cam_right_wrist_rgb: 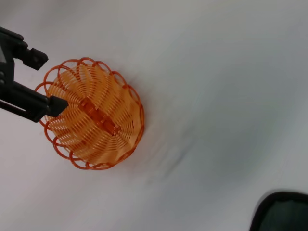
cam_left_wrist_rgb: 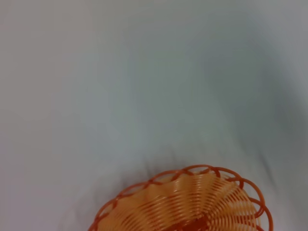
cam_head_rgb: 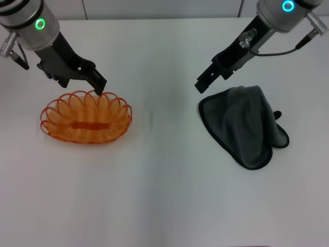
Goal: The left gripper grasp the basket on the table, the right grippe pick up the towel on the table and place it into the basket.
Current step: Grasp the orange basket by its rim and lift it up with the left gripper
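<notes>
My gripper is going to lift the end of the orange woven basket [cam_head_rgb: 88, 125]. The basket will keep its open oval because the looped rim [cam_head_rgb: 125, 106] stands evenly around its woven sides.
The orange woven basket [cam_head_rgb: 86, 118] sits on the white table [cam_head_rgb: 159, 170] at the left. My left gripper [cam_head_rgb: 93, 85] hangs at the basket's far rim with one fingertip down at the loops. From the right wrist view, the left gripper [cam_right_wrist_rgb: 48, 81] is open, with one finger over the basket [cam_right_wrist_rgb: 94, 120] rim and the other outside it. The dark grey towel [cam_head_rgb: 247, 126] lies rumpled at the right. Just above its far left edge hovers my right gripper [cam_head_rgb: 203, 85]. A towel corner [cam_right_wrist_rgb: 281, 211] shows in the right wrist view. The basket's rim [cam_left_wrist_rgb: 192, 202] fills the left wrist view's lower part.
Bare white tabletop [cam_head_rgb: 164, 103] stretches between the basket and the towel and across the whole near side. The table's far edge [cam_head_rgb: 154, 19] runs along the back behind both arms.
</notes>
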You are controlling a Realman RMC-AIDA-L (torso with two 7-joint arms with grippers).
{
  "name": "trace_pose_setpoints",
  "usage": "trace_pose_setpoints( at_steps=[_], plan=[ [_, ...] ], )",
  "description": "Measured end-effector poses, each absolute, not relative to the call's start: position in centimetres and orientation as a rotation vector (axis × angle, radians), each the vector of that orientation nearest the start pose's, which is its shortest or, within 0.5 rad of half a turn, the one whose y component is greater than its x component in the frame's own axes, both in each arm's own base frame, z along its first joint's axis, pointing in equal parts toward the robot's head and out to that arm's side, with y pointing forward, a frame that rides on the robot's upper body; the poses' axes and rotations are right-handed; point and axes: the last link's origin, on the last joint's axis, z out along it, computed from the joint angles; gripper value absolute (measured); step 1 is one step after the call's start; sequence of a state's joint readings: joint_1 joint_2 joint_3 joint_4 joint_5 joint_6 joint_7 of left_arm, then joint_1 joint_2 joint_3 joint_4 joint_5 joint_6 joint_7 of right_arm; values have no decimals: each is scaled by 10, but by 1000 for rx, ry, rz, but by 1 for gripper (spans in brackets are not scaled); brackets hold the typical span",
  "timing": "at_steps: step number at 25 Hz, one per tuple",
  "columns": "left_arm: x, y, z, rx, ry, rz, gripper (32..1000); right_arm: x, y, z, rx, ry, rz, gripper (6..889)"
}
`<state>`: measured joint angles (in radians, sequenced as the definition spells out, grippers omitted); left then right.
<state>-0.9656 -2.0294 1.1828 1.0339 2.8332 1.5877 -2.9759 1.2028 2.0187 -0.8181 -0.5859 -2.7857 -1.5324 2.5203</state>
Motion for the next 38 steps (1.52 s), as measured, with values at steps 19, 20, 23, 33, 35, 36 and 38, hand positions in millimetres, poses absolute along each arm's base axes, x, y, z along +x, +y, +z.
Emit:
trace_pose_setpoints(
  at_steps=[19,20,23,33,35,36,38],
  plan=[
    [-161,422,30,-2139,-1369,546,879,128,429,-9,-2627,1272,-457,852],
    [-164,423,32,-2127,-1374,546,879,128,429,-9,-2627,1272,-456,852],
    [-176,427,38,-2088,-1389,540,879,129,429,-9,-2626,1272,-456,851],
    [-213,432,51,-1987,-1448,546,879,129,430,-9,-2624,1261,-449,851],
    [-220,431,51,-1973,-1456,543,879,129,431,-9,-2626,1255,-448,851],
    [-225,431,51,-1963,-1462,542,879,129,431,-9,-2627,1252,-448,851],
    [-230,431,50,-1953,-1465,539,879,129,431,-9,-2625,1249,-444,851]
  ],
)
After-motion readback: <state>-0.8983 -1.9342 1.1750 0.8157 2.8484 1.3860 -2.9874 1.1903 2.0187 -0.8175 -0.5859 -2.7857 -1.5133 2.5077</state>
